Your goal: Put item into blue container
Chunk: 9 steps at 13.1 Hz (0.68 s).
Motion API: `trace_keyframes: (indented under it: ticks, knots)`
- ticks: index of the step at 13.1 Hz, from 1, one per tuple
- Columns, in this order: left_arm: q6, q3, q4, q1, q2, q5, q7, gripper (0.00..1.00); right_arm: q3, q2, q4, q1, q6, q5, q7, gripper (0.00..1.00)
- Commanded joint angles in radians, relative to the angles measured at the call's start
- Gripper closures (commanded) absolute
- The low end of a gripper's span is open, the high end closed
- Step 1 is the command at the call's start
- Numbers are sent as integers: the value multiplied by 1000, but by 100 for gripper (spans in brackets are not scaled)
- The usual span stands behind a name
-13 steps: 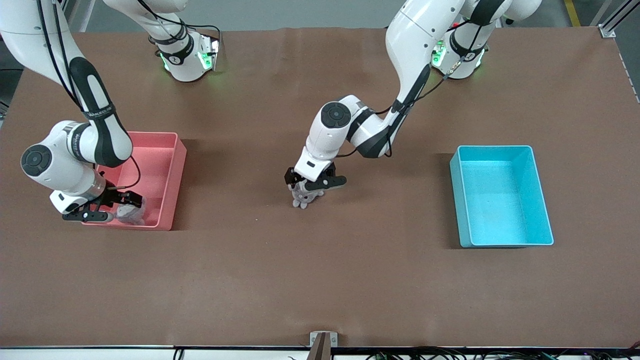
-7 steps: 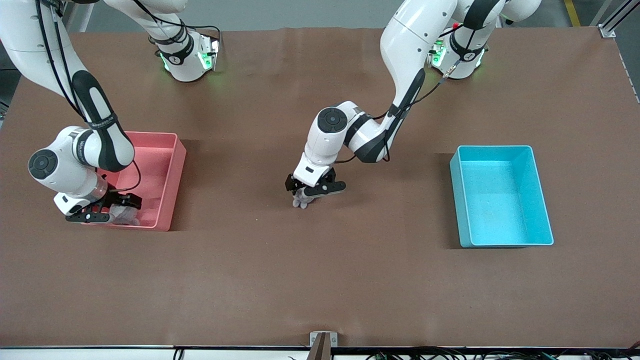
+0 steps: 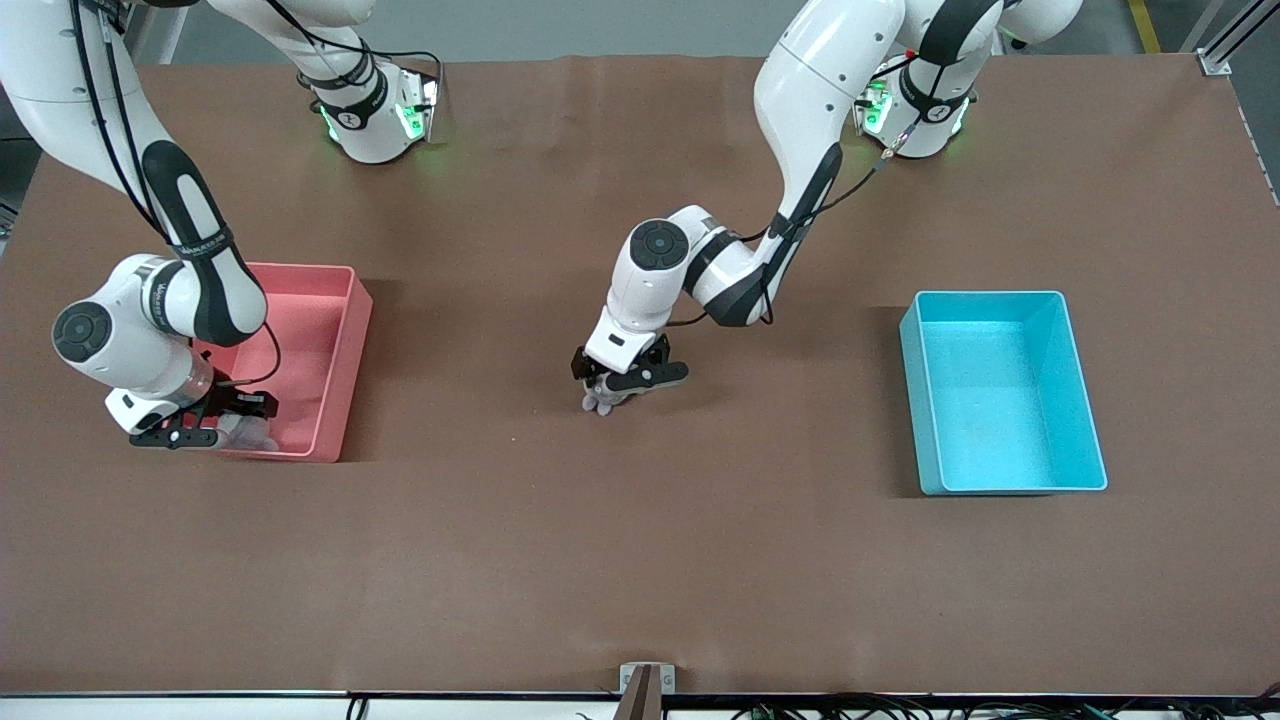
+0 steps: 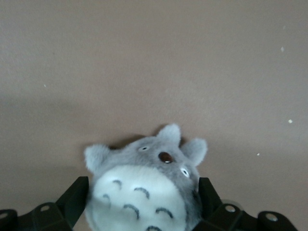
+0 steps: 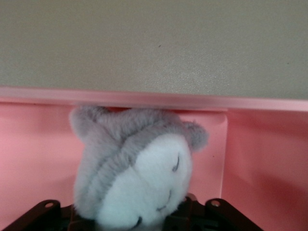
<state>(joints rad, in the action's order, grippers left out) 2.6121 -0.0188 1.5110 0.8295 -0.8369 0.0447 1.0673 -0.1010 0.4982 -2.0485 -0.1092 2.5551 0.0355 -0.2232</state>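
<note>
The blue container [image 3: 1005, 394] is too far away for my right gripper to reach, so my right gripper should put the second plush down in the middle of the table [image 3: 638, 422] for my left gripper to carry over.
A grey Totoro plush toy [image 3: 603, 398] lies on the middle of the table, belly up in the left wrist view [image 4: 144, 178]. My left gripper [image 3: 616, 384] is down over it and open, with one black finger [image 4: 74, 199] on each side of its body. The blue container [image 3: 990, 400] stands empty toward the left arm's end of the table. A second grey and white plush toy [image 5: 139, 168] lies in the corner of the pink bin [image 3: 320, 320] nearest the front camera. My right gripper [image 3: 214, 424] is shut on that plush.
The pink bin's wall [image 5: 144, 98] runs close past the second plush. Brown table stretches between the two bins. A small metal bracket [image 3: 646, 678] sits at the table's front edge.
My right gripper sank lower into the pink bin and its fingers drew in on the plush there. My left gripper came down a little around the Totoro and stayed open.
</note>
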Motion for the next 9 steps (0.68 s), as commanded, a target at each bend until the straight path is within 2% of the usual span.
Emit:
trace_keyframes:
  ticks: [1,3,5,7,9]
  knots:
    - [-23,8,-9,16,-7,15,11,0,14,-21,57,-6,-134,-2,30,100]
    - [-23,8,-2,30,-8,17,13,2,15,-38,102,-3,-232,-3,50,100]
    - [-23,8,0,30,-8,17,54,22,15,-52,139,6,-315,-3,73,100]
    - [-23,8,-2,30,-8,17,69,48,15,-66,172,14,-396,-3,97,100]
    - [-23,8,-2,30,-5,17,69,67,15,-92,206,40,-482,-3,143,100]
